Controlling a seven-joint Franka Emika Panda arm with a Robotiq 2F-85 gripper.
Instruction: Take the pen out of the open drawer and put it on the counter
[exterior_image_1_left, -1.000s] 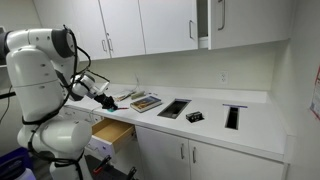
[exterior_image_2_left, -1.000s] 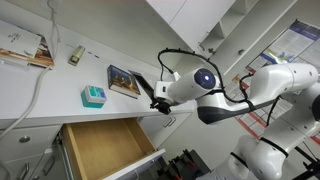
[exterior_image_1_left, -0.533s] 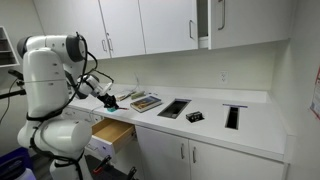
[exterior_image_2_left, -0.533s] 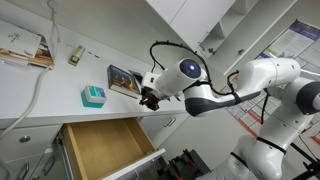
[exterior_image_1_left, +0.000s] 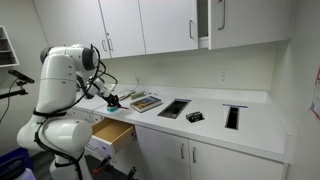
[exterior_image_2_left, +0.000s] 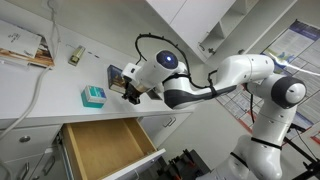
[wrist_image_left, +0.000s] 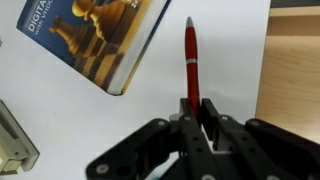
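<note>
The red pen (wrist_image_left: 192, 60) is over clear counter (wrist_image_left: 150, 100) next to the chess book. My gripper should go on moving it away from the drawer edge and let go of it there.
My gripper (wrist_image_left: 194, 118) is shut on a red pen (wrist_image_left: 191, 62) and holds it over the white counter (wrist_image_left: 60, 110), next to a book with a chess cover (wrist_image_left: 105, 35). In both exterior views the gripper (exterior_image_1_left: 111, 100) (exterior_image_2_left: 131, 95) hovers above the counter's end, beside the open drawer (exterior_image_1_left: 112, 131) (exterior_image_2_left: 100, 148). The drawer has tan wooden sides and its inside looks empty. Its edge shows at the right of the wrist view (wrist_image_left: 292, 85). The pen shows as a thin red stick poking out of the gripper in the first exterior view.
A teal box (exterior_image_2_left: 93, 95) and the book (exterior_image_2_left: 124, 80) lie on the counter near the gripper. Dark rectangular cut-outs (exterior_image_1_left: 174, 107) (exterior_image_1_left: 233, 116) and a small black object (exterior_image_1_left: 194, 116) lie farther along. White upper cabinets (exterior_image_1_left: 150, 25) hang above. A grey object (wrist_image_left: 15, 145) lies at the wrist view's left edge.
The arm has swung from above the drawer toward the wall side of the counter, carrying the gripper over the counter beside the book and teal box.
</note>
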